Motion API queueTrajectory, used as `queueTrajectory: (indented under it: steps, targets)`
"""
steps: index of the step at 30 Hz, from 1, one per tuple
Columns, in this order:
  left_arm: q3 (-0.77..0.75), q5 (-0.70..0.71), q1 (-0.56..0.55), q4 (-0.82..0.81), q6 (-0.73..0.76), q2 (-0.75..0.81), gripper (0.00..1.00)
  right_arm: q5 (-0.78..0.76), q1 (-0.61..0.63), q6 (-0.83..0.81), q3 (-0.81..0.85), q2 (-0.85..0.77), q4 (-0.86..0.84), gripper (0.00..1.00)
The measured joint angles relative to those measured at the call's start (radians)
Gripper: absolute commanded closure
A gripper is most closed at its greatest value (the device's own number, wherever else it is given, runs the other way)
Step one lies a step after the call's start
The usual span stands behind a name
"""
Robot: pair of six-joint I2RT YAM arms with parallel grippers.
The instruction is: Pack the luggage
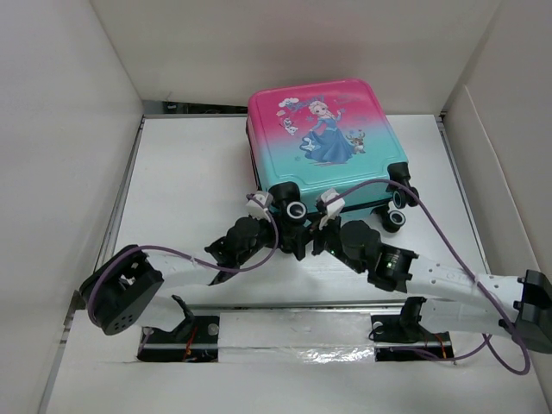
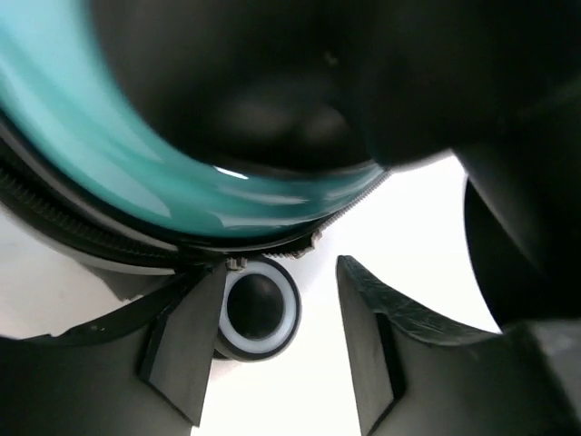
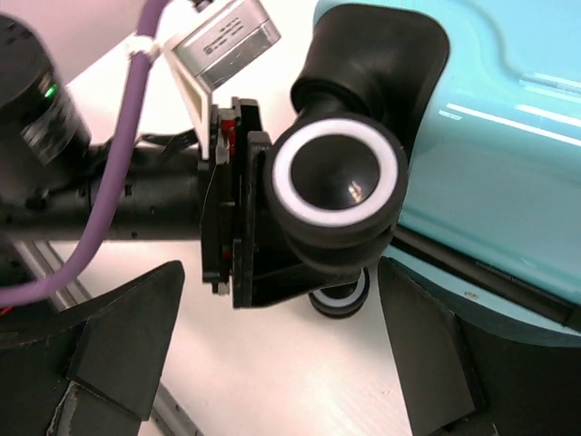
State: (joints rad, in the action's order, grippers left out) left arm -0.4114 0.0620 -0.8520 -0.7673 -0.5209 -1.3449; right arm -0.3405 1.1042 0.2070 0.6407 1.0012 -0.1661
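Observation:
The lower wheel (image 2: 258,309) rests off-centre against one finger of the robot's open left gripper, so next the right gripper grips the upper wheel (image 1: 297,210) first while the left gripper shifts.
The luggage (image 1: 323,138) lies flat and shut at the back middle of the table, pink fading to teal, princess picture up, black wheels at its near edge. My left gripper (image 1: 289,233) is open at the near left wheel (image 1: 295,210). In the left wrist view the gripper (image 2: 272,350) has that wheel (image 2: 259,309) beside its left finger (image 2: 186,345), under the teal shell (image 2: 136,173). My right gripper (image 1: 321,231) is open just right of it. In the right wrist view the gripper (image 3: 272,363) faces the wheel (image 3: 336,177) and the teal shell (image 3: 508,136), holding nothing.
White walls enclose the table (image 1: 190,181) on the left, back and right. Two more wheels (image 1: 395,217) stick out at the suitcase's near right corner. The left gripper's body (image 3: 231,227) sits close between the right fingers. Purple cables (image 1: 431,220) arc over both arms.

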Motion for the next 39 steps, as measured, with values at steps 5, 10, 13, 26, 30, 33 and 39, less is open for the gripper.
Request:
queueTrajectory:
  steps: [5, 10, 13, 26, 30, 33, 39]
  targets:
    - [-0.006, 0.143, -0.052, -0.014, 0.0, -0.018, 0.46, -0.004, -0.039, -0.005, 0.045, 0.079, -0.006, 0.06]
    - [-0.006, 0.24, -0.09, -0.072, -0.003, -0.058, 0.61, -0.039, -0.045, -0.02, 0.097, 0.154, 0.001, 0.06]
    - [-0.006, 0.277, -0.095, -0.1, -0.007, -0.086, 0.68, -0.047, -0.056, -0.021, 0.108, 0.175, -0.002, 0.07]
    - [-0.008, 0.385, -0.097, -0.185, -0.01, -0.146, 1.0, -0.049, -0.105, -0.031, 0.171, 0.281, -0.047, 0.56]
    - [-0.006, 0.416, -0.097, -0.196, 0.003, -0.143, 1.0, -0.039, -0.116, -0.031, 0.19, 0.312, -0.072, 0.82]
    - [0.019, 0.423, -0.095, -0.237, 0.019, -0.12, 1.0, -0.037, -0.118, -0.031, 0.191, 0.316, -0.081, 0.85]
    - [0.077, 0.335, -0.087, -0.33, 0.081, -0.095, 0.74, -0.026, -0.121, -0.034, 0.191, 0.316, -0.082, 0.91]
